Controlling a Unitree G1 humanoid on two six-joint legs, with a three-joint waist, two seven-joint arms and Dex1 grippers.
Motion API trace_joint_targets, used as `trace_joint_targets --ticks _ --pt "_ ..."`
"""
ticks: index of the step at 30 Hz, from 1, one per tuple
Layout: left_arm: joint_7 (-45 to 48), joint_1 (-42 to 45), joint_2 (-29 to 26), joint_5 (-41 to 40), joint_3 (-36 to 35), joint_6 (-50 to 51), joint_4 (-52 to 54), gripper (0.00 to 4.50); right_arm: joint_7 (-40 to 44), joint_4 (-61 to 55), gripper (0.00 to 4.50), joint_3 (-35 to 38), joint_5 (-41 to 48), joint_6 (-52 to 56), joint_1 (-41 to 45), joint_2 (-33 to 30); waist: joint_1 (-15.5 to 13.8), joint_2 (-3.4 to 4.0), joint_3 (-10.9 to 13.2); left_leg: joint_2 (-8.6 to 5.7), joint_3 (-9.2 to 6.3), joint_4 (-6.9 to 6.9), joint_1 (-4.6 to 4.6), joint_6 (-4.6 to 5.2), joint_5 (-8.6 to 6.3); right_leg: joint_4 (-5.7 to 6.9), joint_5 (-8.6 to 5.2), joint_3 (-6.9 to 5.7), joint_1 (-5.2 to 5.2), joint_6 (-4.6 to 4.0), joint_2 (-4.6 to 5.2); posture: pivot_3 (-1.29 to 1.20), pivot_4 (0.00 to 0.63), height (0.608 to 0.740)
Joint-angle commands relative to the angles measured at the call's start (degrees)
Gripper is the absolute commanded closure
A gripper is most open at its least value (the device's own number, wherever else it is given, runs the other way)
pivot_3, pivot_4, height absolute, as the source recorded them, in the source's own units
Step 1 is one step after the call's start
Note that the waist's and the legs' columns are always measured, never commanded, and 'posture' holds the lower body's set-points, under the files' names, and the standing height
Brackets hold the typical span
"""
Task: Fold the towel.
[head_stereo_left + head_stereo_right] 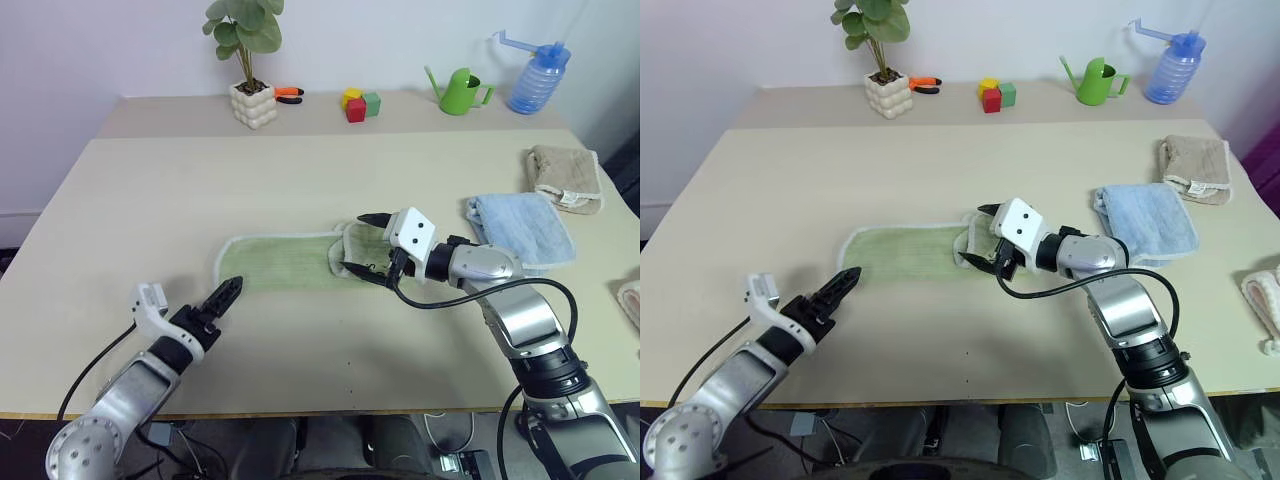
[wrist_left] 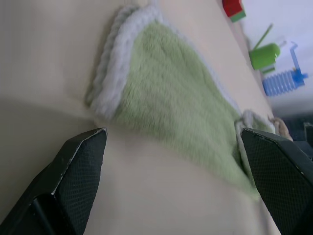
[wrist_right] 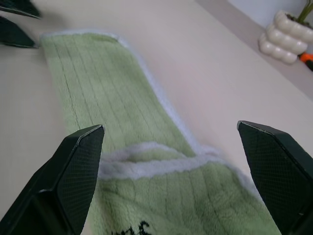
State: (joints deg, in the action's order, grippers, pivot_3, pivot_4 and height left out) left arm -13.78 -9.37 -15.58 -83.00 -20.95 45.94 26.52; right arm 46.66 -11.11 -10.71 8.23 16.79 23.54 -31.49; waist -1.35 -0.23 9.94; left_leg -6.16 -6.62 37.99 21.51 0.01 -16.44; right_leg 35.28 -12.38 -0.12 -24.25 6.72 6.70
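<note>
My gripper will carry the light green towel (image 1: 280,263), and the towel will sag softly but keep its layers together, because the towel's end shows stacked white edges (image 2: 113,63).
The light green towel (image 1: 285,262) lies flat in the middle of the table, long side running left to right, with white edging. Its right end (image 1: 350,248) is turned back over itself in a short flap. My right gripper (image 1: 360,243) stands open at that folded end, one finger at the far side and one at the near side; the right wrist view shows the towel (image 3: 98,98) between its wide-apart fingers (image 3: 78,166). My left gripper (image 1: 228,293) is open just short of the towel's near left corner (image 2: 105,98), nothing between its fingers (image 2: 78,171).
A folded blue towel (image 1: 520,228) and a beige towel (image 1: 565,175) lie to the right, another cloth (image 1: 630,300) at the right edge. Along the back stand a potted plant (image 1: 250,95), coloured blocks (image 1: 360,103), a green watering can (image 1: 460,90) and a blue bottle (image 1: 537,75).
</note>
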Motion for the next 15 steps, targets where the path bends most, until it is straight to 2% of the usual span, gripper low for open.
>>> trace_joint_targets --ticks 1,5,8,15 --pt "-4.01 2.47 -0.59 0.44 1.58 0.35 -4.54 0.00 -0.34 -0.87 0.06 0.18 -0.43 -1.56 0.96 0.58 -0.06 0.01 -0.01 0.00 0.00 0.00 -0.02 0.00 0.00 0.00 0.00 0.00 0.02 0.00 0.00 0.00 0.150 0.732" --pt "-5.61 6.08 -0.66 -0.60 1.93 0.31 -6.50 0.00 -0.65 -1.38 0.06 0.15 -0.80 -1.60 0.79 0.77 -0.33 0.03 -0.02 0.00 0.01 -0.01 -0.03 -0.01 0.01 0.01 0.02 0.00 0.01 0.03 -0.01 0.00 0.150 0.732" --pt "-6.01 7.15 -0.42 -1.06 1.65 -0.26 -7.12 0.80 -0.78 -2.09 0.00 0.27 -0.89 -1.47 0.32 0.73 -0.60 0.03 -0.02 0.00 0.02 -0.01 -0.03 -0.01 0.01 0.01 0.02 0.00 0.00 0.04 -0.01 0.00 0.150 0.732" --pt "-4.70 7.50 -0.47 -0.42 0.36 -2.13 -7.32 4.31 -1.02 -2.91 0.00 0.44 -1.25 -1.27 -0.68 0.43 -0.83 -0.05 0.03 0.00 0.02 -0.02 0.05 -0.01 0.00 -0.02 0.02 0.01 -0.09 0.04 -0.01 0.00 0.150 0.732"
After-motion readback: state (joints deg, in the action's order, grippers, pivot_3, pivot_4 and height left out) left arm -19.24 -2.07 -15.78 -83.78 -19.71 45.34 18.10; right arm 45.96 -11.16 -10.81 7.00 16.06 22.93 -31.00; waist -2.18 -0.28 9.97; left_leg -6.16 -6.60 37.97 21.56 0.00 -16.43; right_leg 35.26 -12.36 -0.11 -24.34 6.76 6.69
